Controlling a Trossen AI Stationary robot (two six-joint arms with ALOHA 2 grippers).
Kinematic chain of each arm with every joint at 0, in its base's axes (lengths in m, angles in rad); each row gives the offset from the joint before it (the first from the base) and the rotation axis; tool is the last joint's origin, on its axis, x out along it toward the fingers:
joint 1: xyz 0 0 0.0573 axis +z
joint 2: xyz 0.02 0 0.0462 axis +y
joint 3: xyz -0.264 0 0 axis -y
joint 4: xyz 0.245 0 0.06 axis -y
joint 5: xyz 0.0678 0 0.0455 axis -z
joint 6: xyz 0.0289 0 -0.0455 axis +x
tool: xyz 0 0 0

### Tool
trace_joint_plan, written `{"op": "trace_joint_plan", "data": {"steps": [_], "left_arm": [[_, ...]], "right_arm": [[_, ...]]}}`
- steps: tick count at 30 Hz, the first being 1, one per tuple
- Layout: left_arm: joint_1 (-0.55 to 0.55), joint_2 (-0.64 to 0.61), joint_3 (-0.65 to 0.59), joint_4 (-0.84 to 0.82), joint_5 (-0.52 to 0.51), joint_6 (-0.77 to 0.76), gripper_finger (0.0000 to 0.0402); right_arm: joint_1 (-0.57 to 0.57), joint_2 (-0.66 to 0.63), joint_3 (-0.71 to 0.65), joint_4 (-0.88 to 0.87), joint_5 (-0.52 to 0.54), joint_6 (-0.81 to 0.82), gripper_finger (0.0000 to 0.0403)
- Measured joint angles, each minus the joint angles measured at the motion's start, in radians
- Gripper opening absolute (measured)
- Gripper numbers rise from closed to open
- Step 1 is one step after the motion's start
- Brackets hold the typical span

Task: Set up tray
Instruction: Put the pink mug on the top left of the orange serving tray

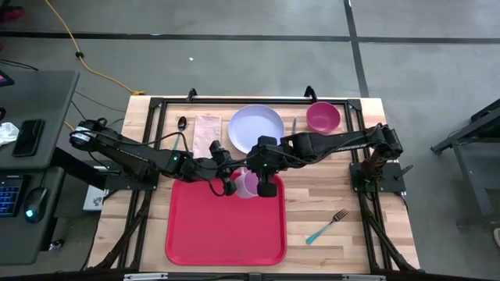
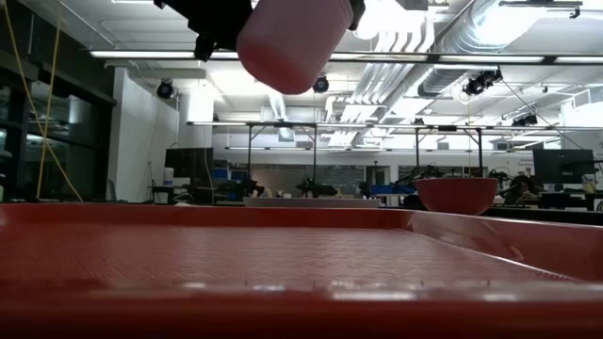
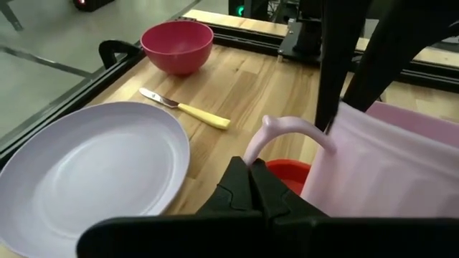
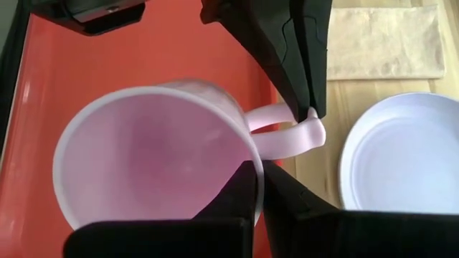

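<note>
My right gripper should open and move back, since it is pinning the mug's rim (image 4: 253, 152), before my left gripper brings the mug by its handle (image 4: 285, 142) to the tray.
A pale pink mug (image 1: 248, 183) hangs in the air over the far part of the red tray (image 1: 226, 226), which lies flat on the table's near middle. In the low view the mug (image 2: 292, 42) is well above the tray floor (image 2: 283, 254). My left gripper (image 1: 232, 185) comes in from the table's left and is shut on the mug's handle. My right gripper (image 1: 263, 186) reaches from the right and is shut on the mug's rim. My left gripper (image 3: 252, 185) pinches the mug's handle (image 4: 310, 129) at its outer curve between its two fingers, coming from the table's left and slanting down. The mug is lifted clear of the tray. My right gripper (image 4: 259, 190) holds the mug's wall at the rim (image 4: 252, 161) beside the handle. One finger is inside the cup and one outside, and both point down from above. The mug hangs roughly upright with its mouth up, clear of the tray.
Beyond the tray, on the wooden table, lie a beige napkin (image 1: 207, 134), a dark spoon (image 1: 182, 123), a lavender plate (image 1: 256, 129), a yellow-handled knife (image 3: 186, 107) and a magenta bowl (image 1: 323, 117). A teal-handled fork (image 1: 326, 226) lies to the tray's right.
</note>
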Motion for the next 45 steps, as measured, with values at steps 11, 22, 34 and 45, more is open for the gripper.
{"op": "trace_joint_plan", "data": {"steps": [11, 22, 34, 45], "left_arm": [[0.000, 0.000, 0.000, -0.023, -0.005, 0.010, 0.0009], [0.000, -0.001, 0.001, -0.056, -0.015, 0.007, 0.0009], [0.000, -0.001, 0.002, -0.139, -0.045, -0.002, 0.0006], [0.001, -0.001, 0.001, -0.200, -0.064, -0.056, 0.0004]], "right_arm": [[0.000, 0.002, 0.000, 0.011, 0.009, 0.011, 0.0000], [-0.008, 0.003, 0.000, 0.025, 0.005, 0.027, 0.0051], [-0.009, 0.003, 0.002, 0.038, -0.010, 0.019, 0.0105], [-0.008, -0.008, 0.005, 0.046, 0.002, 0.007, 0.0108]]}}
